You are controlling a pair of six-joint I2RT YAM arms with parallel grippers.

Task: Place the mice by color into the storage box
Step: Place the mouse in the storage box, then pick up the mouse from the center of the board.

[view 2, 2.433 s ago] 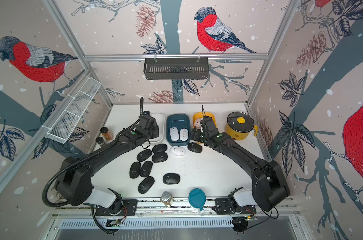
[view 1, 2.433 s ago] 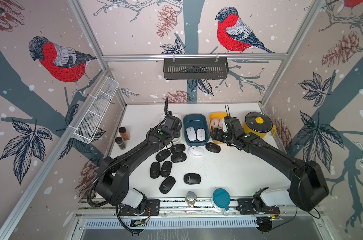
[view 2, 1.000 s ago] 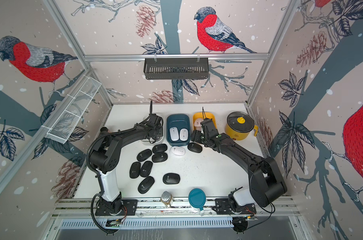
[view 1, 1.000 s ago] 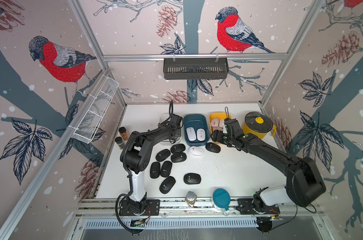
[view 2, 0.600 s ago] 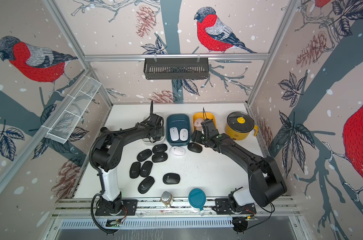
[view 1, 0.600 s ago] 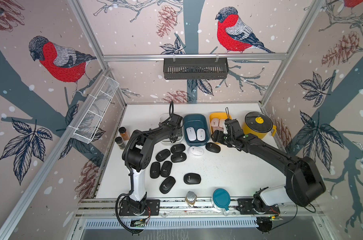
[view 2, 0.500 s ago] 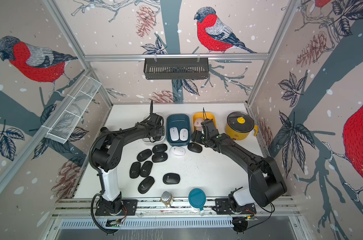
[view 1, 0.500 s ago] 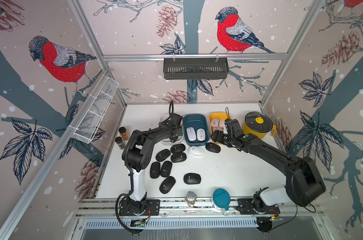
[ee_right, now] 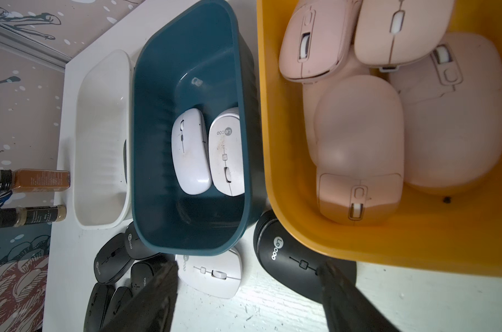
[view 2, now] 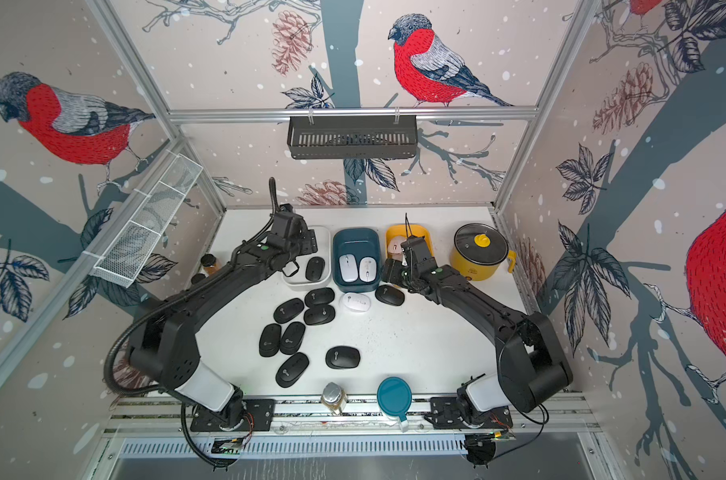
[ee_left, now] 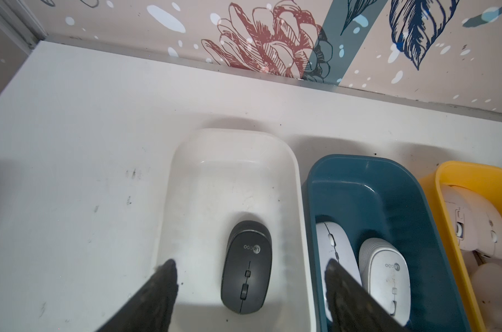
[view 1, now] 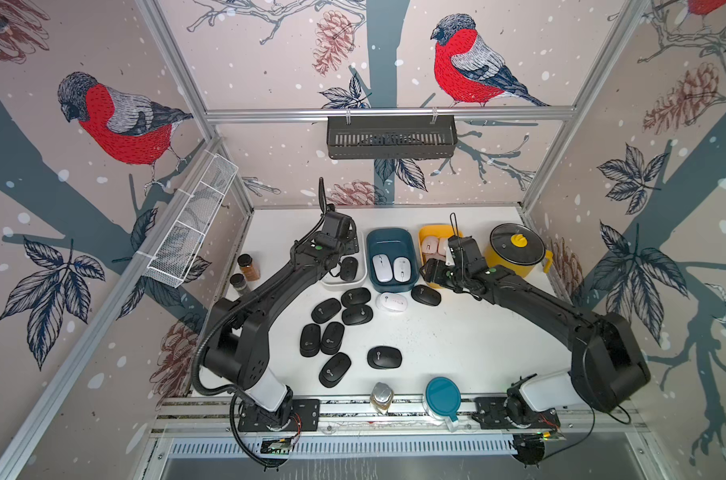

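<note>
A black mouse lies flat in the white box (view 1: 348,269) below my open fingers, so my left gripper should keep going to the outermost loose black mouse (view 1: 309,340) and close there.
My left gripper (ee_left: 250,264) hangs open over the white box (ee_left: 235,135), straddling a black mouse (ee_left: 247,267) that lies free on the box floor. Beside it, the teal box (view 1: 388,235) holds two white mice (view 1: 381,268), and the yellow box (view 1: 436,229) holds several pink mice (ee_right: 359,138). My right gripper (ee_right: 250,266) is open and empty, low over the table in front of those boxes, between a loose white mouse (ee_right: 212,273) and a black mouse (ee_right: 287,264). Several more black mice (view 1: 331,336) lie scattered mid-table.
A yellow pot with a glass lid (view 1: 517,249) stands right of the boxes. Two spice bottles (view 1: 248,266) sit by the left wall. A teal-lidded jar (view 1: 443,392) and a small jar (view 1: 381,397) stand at the front edge.
My left gripper has opened and let the black mouse go into the white box. The right arm has barely moved.
</note>
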